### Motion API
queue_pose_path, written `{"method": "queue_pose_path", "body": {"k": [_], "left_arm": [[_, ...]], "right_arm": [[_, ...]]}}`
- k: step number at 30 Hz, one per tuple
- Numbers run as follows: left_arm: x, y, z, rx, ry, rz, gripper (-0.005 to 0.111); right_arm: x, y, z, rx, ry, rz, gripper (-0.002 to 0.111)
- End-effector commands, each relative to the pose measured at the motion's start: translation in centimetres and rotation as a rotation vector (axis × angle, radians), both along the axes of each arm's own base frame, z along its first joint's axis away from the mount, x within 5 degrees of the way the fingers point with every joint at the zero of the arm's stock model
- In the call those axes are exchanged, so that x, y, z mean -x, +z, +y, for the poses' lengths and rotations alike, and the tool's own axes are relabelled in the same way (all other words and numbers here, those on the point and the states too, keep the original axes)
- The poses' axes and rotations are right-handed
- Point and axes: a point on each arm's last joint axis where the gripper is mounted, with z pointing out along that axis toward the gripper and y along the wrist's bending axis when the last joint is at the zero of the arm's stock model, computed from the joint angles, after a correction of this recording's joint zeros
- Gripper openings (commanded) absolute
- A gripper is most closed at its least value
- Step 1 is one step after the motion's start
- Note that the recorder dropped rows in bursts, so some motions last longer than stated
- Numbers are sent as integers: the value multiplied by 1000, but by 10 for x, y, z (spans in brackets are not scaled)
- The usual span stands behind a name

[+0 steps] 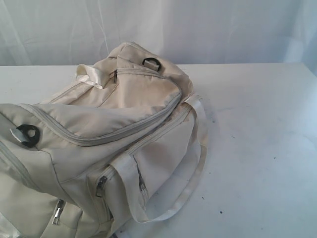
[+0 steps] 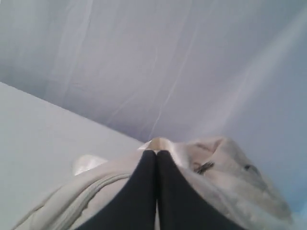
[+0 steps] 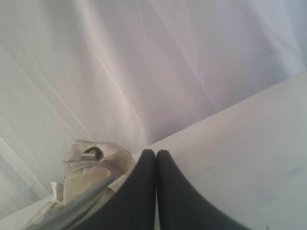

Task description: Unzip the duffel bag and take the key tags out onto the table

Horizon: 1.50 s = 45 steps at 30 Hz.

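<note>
The duffel bag is lying crooked, and its main zipper slants away. My right gripper should pull the bag's far end around to make the bag straight before the unzipping.
The cream-white duffel bag lies on the white table, filling the left half of the exterior view, its grey main zipper closed. Neither gripper appears in the exterior view. My left gripper is shut with nothing between its black fingers, looking over the bag from close by. In the right wrist view my right gripper is likewise shut and empty, with the bag off to one side and bare table beyond. The key tags are hidden.
Black D-rings sit at the bag's ends. A white webbing strap loops out onto the table on the bag's right. Small side-pocket zipper pulls face the front. A pale curtain hangs behind the table.
</note>
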Motion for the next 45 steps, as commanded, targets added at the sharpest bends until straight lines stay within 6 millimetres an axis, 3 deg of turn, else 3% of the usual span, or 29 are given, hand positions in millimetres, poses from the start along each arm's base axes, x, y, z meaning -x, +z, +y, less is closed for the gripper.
{"method": "queue_pose_path", "body": {"k": [1, 4, 6, 13, 18, 24, 30, 35, 39, 45], "left_arm": [[6, 20, 3, 146, -4, -246, 0], [8, 29, 3, 127, -1, -268, 0], [5, 39, 0, 113, -26, -133, 0], [6, 86, -6, -277, -66, 188, 0], [1, 108, -10, -444, -180, 425, 0], [-11, 123, -20, -598, -428, 792, 0], [-31, 125, -42, -643, -674, 753, 0], [-36, 125, -49, -683, -730, 712, 0], [-37, 122, -52, -700, -751, 687, 0], [-45, 95, -55, -688, -733, 665, 0]], "right_arm": [[1, 4, 0, -82, 12, -62, 0], [2, 9, 0, -87, 13, -51, 0], [1, 12, 0, -76, 10, -1, 0], [-17, 30, 0, 170, 7, 250, 0], [-35, 45, -1, 209, 26, 417, 0], [-59, 78, 0, 304, 75, 533, 0], [-103, 106, 21, 316, 315, 607, 0], [-151, 115, 40, 283, 501, 608, 0], [-190, 107, 43, 320, 549, 642, 0], [-240, 86, 41, 386, 526, 677, 0]]}}
